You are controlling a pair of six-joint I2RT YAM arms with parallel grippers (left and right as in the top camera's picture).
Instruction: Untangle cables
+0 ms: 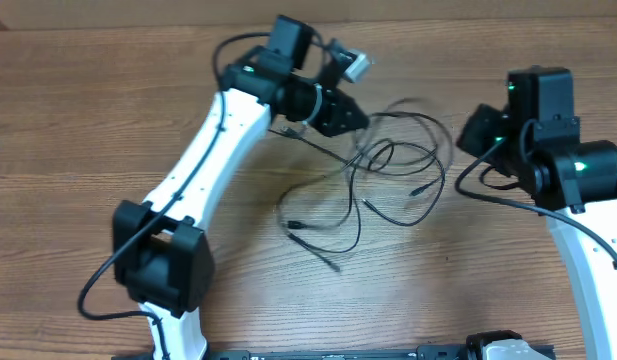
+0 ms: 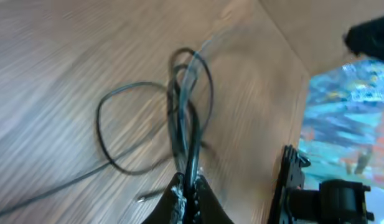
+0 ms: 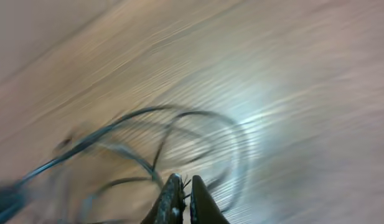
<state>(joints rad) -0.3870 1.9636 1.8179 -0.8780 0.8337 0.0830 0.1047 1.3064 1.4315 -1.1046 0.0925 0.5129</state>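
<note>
Crossed cable loops (image 1: 386,153) are bunched up under the left gripper's fingers, so the left gripper should pull back and hold them while the right gripper takes the strands of cable there (image 1: 374,122).
The cables (image 1: 388,165) are thin black cords lying in tangled loops mid-table, with small plugs (image 1: 333,265) at their loose ends. My left gripper (image 1: 360,118) sits at the tangle's upper left. In the left wrist view it (image 2: 188,186) is shut on a bunch of cable strands (image 2: 185,99) that rise from the wood into the jaws. My right gripper (image 1: 462,140) is at the tangle's right side. In the right wrist view it (image 3: 185,182) is shut, with nothing caught between its fingertips. A blurred loop (image 1: 418,105) hangs between the two grippers.
The wooden table (image 1: 88,120) carries the left arm's base (image 1: 226,353) at front left and the right arm (image 1: 578,170) along the right edge. A black mount (image 2: 294,180) stands at the table's edge, with a colourful area (image 2: 341,118) beyond it.
</note>
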